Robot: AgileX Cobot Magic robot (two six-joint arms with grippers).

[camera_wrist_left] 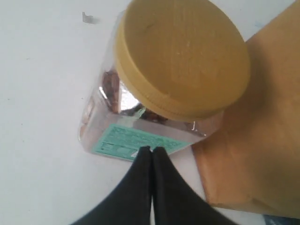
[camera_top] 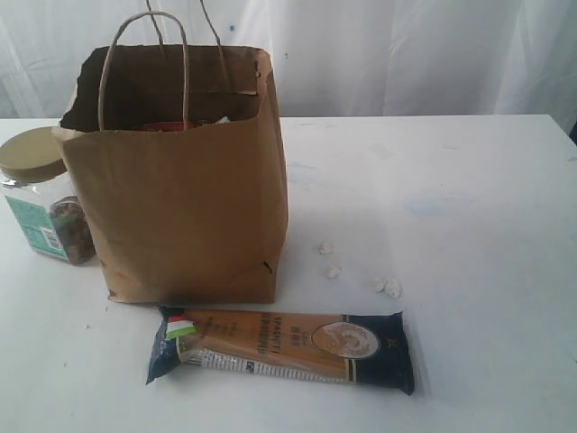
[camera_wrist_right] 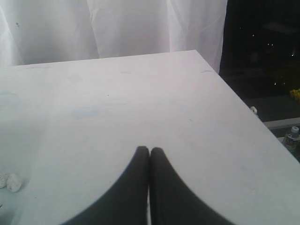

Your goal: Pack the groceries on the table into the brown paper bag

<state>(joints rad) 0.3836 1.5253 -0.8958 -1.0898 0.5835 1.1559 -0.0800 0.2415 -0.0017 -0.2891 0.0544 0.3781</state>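
Note:
My left gripper needs to back off, open wide and come in low around the jar's body (camera_top: 52,221), as it is shut and high, with the nut jar's wide lid (camera_top: 32,153) facing it.
The brown paper bag (camera_top: 185,189) stands upright on the white table (camera_top: 451,198), mouth open, with something red just showing inside. A gold-lidded nut jar (camera_top: 45,203) stands against the bag's left side. In front of the bag lies the long navy-orange spaghetti pack (camera_top: 284,347). Several small white lumps (camera_top: 388,287) lie to the bag's right. My left gripper (camera_wrist_left: 151,150) is shut and empty, held back from the nut jar (camera_wrist_left: 159,89) beside the bag (camera_wrist_left: 258,140). My right gripper (camera_wrist_right: 149,151) is shut and empty over bare table (camera_wrist_right: 140,93), with white lumps (camera_wrist_right: 10,182) off to one side. Neither arm shows in the exterior view.
White curtains (camera_top: 406,54) hang behind the table. In the right wrist view the table's edge (camera_wrist_right: 243,103) drops to a dark area where a small bottle (camera_wrist_right: 293,137) stands.

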